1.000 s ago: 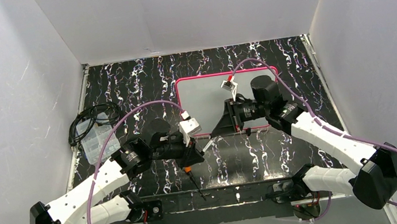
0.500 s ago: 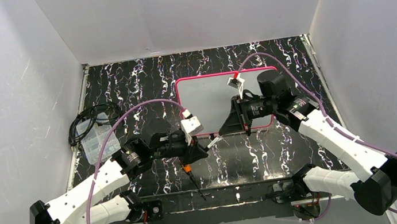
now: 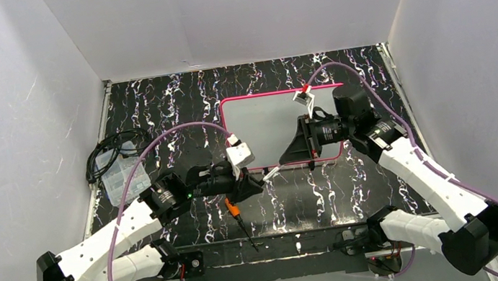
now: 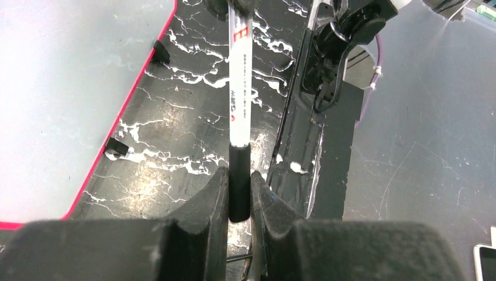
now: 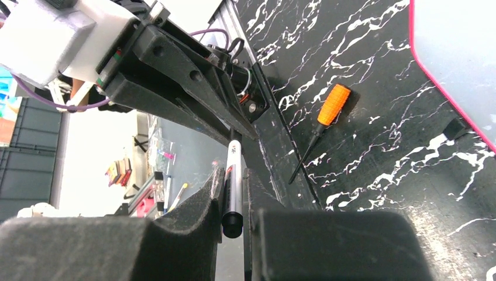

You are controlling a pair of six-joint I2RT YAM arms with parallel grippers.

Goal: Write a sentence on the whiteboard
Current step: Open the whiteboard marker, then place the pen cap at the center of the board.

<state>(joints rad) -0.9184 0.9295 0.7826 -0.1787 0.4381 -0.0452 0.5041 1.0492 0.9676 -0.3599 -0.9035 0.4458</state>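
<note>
My left gripper is holding only the black cap (image 4: 239, 182), lined up with the marker's white body (image 4: 240, 88). It should keep pulling away until the cap comes off, and then let go of the cap.
The whiteboard (image 3: 258, 121), pink-framed, stands propped up at mid table; its surface shows no writing. A white marker (image 3: 270, 175) with a black cap hangs in the air just in front of the board's near edge, held at both ends. My left gripper (image 3: 255, 183) is shut on its black cap end (image 4: 239, 187). My right gripper (image 3: 288, 157) is shut on the other end of the marker's barrel (image 5: 233, 193). The board's corner shows in the left wrist view (image 4: 58, 88) and the right wrist view (image 5: 462, 52).
An orange-handled screwdriver (image 3: 236, 211) lies on the black marbled table near the front, also in the right wrist view (image 5: 327, 114). A clear plastic box (image 3: 120, 178) and coiled black cables (image 3: 113, 150) sit at the left edge. White walls enclose three sides.
Both arms have shifted to the right with the marker between them. The right wrist has moved back and right over the board's right side; the left arm has stretched further out.
</note>
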